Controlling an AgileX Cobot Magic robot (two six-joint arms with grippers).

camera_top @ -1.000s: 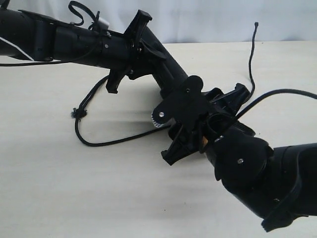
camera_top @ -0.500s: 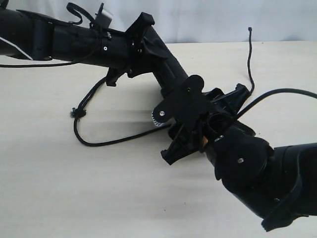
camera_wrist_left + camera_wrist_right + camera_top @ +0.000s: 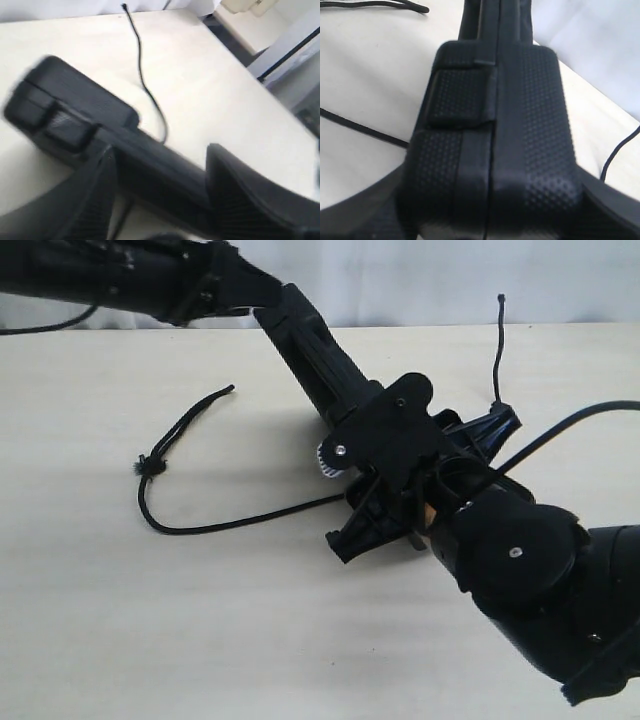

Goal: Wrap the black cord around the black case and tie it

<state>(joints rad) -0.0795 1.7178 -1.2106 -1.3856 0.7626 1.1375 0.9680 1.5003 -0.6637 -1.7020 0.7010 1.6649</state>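
The black cord's tail (image 3: 190,418) looks thicker past the knot (image 3: 150,466), so the tail will open out into a loop across the black case when I carry it over.
The black case (image 3: 320,355) hangs tilted above the table, held at one end. My right gripper (image 3: 420,485) is shut on its lower end; the right wrist view shows the pebbled case (image 3: 520,100) filling the gap of that gripper (image 3: 490,200). Near the upper end, my left gripper (image 3: 160,185) is open and clear of the case (image 3: 75,105), blurred. The black cord (image 3: 200,528) lies looped on the table at the left, with its knot (image 3: 150,465). It passes under the right gripper, and its other end (image 3: 498,340) rises at the back right.
The pale table (image 3: 150,620) stretches to a white backdrop (image 3: 450,280). A thicker smooth robot cable (image 3: 570,420) arcs by the right arm. In the left wrist view the table's edge and floor (image 3: 280,75) show beyond the thin cord (image 3: 142,75).
The left arm swung up and toward the back left while its fingers opened and let go of the case. The right gripper and case shifted slightly up and right. The cord's free end on the left came into view.
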